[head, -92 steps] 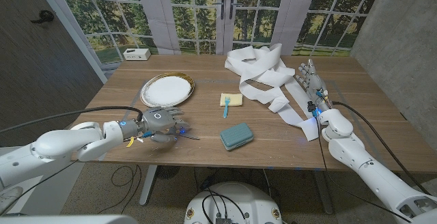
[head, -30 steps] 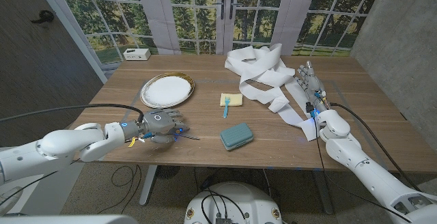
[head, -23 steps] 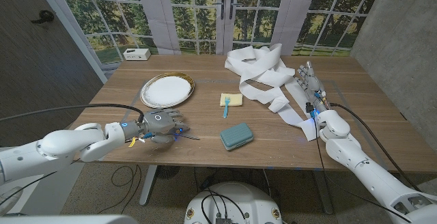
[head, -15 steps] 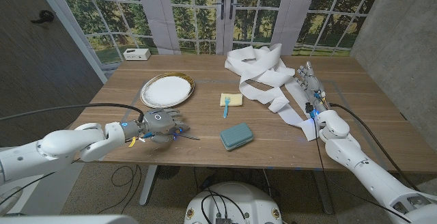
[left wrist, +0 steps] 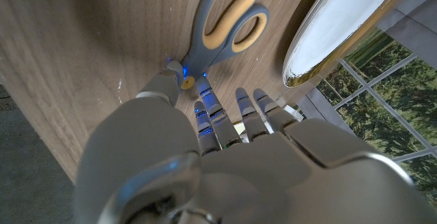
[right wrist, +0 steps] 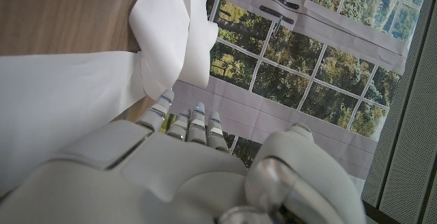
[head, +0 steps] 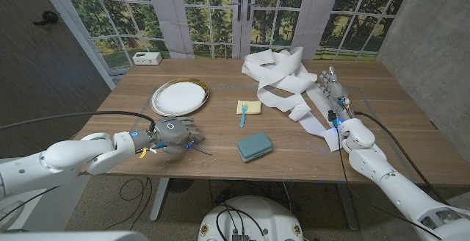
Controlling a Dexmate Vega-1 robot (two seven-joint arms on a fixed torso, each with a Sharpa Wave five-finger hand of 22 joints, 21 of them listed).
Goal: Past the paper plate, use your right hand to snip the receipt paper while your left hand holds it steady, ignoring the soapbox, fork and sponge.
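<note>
The yellow-lined handles (left wrist: 237,27) sit close together past the pivot, so the grey scissors (left wrist: 203,54) will stay closed, their handles sticking out free, when I lift them there.
The white receipt paper (head: 277,76) lies in a loose heap at the back right, and one strip of it runs toward the front edge. Beside that strip stands my right hand (head: 334,94), fingers straight and holding nothing; the right wrist view has the paper (right wrist: 68,87) just past my right hand (right wrist: 157,162). Grey scissors with yellow-lined handles (left wrist: 229,26) lie on the table at the front left. My left hand (head: 175,134) is over them, its thumb and fingertips pinching them near their pivot. The blades (head: 200,150) stick out from under it.
The paper plate (head: 180,95) sits behind my left hand. A yellow sponge (head: 252,106) with a blue fork (head: 242,114) lies mid-table, and the teal soapbox (head: 254,145) is nearer the front edge. A small white box (head: 148,58) stands at the back left.
My right hand has turned a little more onto its edge beside the paper strip. My left hand stays over the scissors, which have barely shifted.
</note>
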